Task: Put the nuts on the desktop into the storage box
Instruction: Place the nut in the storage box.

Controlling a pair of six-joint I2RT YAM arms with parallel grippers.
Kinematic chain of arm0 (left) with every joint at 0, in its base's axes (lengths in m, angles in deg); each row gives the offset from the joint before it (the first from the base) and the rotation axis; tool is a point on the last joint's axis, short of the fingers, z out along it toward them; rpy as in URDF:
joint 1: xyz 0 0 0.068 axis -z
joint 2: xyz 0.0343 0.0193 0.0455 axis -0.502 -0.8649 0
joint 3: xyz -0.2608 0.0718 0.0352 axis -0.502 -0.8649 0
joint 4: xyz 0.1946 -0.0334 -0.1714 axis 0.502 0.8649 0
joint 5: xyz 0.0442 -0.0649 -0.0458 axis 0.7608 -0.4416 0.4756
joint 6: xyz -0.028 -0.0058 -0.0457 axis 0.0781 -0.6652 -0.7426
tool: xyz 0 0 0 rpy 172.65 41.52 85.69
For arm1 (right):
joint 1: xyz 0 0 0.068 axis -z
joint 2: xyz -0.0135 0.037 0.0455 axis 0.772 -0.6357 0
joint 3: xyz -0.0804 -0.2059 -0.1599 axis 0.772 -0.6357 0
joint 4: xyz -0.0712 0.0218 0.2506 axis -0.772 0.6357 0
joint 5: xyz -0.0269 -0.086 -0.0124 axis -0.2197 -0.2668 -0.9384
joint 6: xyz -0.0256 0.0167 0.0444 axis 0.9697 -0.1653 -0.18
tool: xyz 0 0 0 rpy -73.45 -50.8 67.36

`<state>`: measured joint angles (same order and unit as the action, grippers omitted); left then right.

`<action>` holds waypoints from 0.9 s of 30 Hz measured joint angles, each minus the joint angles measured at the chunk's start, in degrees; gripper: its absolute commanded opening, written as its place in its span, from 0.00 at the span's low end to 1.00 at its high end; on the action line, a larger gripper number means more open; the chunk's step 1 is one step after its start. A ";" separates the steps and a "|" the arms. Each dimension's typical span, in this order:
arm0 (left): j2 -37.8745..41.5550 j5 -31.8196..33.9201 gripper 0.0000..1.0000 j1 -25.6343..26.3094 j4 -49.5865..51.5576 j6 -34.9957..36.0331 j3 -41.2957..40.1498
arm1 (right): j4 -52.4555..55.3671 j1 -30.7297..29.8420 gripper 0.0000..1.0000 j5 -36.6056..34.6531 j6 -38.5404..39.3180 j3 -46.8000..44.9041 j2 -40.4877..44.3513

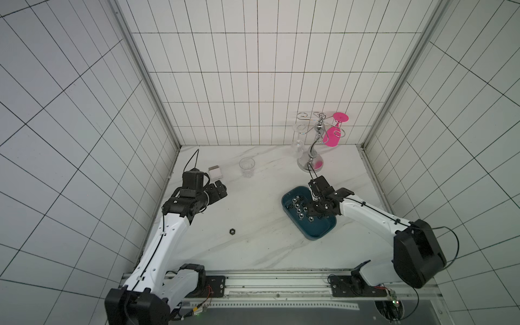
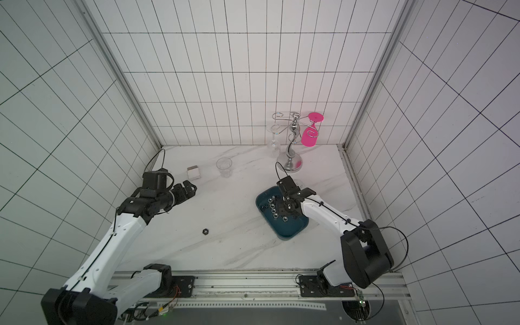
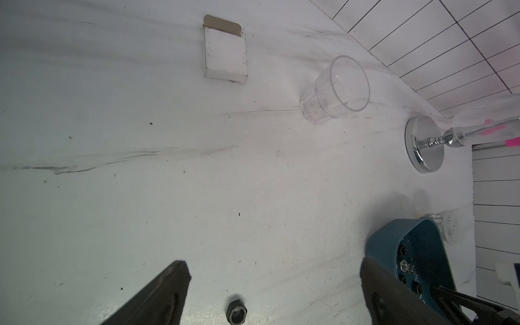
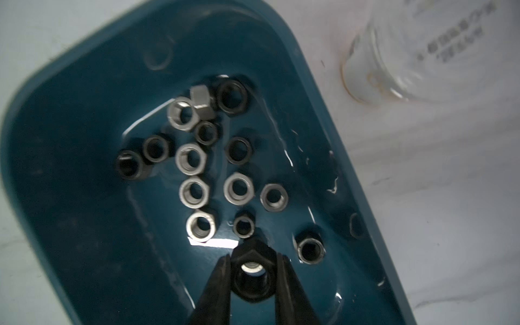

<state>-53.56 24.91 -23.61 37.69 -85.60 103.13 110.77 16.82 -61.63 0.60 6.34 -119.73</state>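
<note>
My right gripper is lowering the black nut (image 4: 253,281) inside the storage box's rim, and a patch of the box's bottom is free beside the small black nut. My right gripper should keep going down and let go there.
The dark teal storage box (image 1: 319,235) lies on the right of the white marble desktop (image 1: 253,197) and holds several black and silver nuts (image 4: 194,192). My right gripper (image 4: 252,270) hangs over the box's inside, shut on a black nut (image 4: 252,281) held between its fingertips. In both top views the wrist hides those fingers. One loose black nut (image 1: 232,231) (image 2: 205,231) lies on the desktop left of the box. My left gripper (image 1: 218,191) (image 3: 273,266) hovers open and empty, farther back than that nut (image 3: 236,311).
A clear drinking glass (image 1: 247,166) and a small white carton (image 1: 215,172) stand at the back left. A chrome glass rack (image 1: 309,164) with a pink goblet (image 1: 333,135) stands behind the box. A small clear jar (image 4: 416,50) sits right beside the box's far rim.
</note>
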 measured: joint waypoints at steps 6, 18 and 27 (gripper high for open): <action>-2.10 0.02 0.98 1.44 -1.01 -0.85 1.84 | -1.09 3.78 0.18 0.92 -0.72 -1.05 -0.63; -1.55 1.70 0.98 1.64 -0.63 -0.81 1.88 | -2.34 4.87 0.24 2.86 0.02 -0.98 -5.40; 0.74 3.13 0.98 1.64 -0.50 -0.55 1.88 | -2.29 4.87 0.43 3.72 0.98 -0.96 -5.44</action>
<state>-52.82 28.04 -21.97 37.18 -86.15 105.01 108.48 21.69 -57.92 1.58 5.38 -125.17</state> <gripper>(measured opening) 0.983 0.418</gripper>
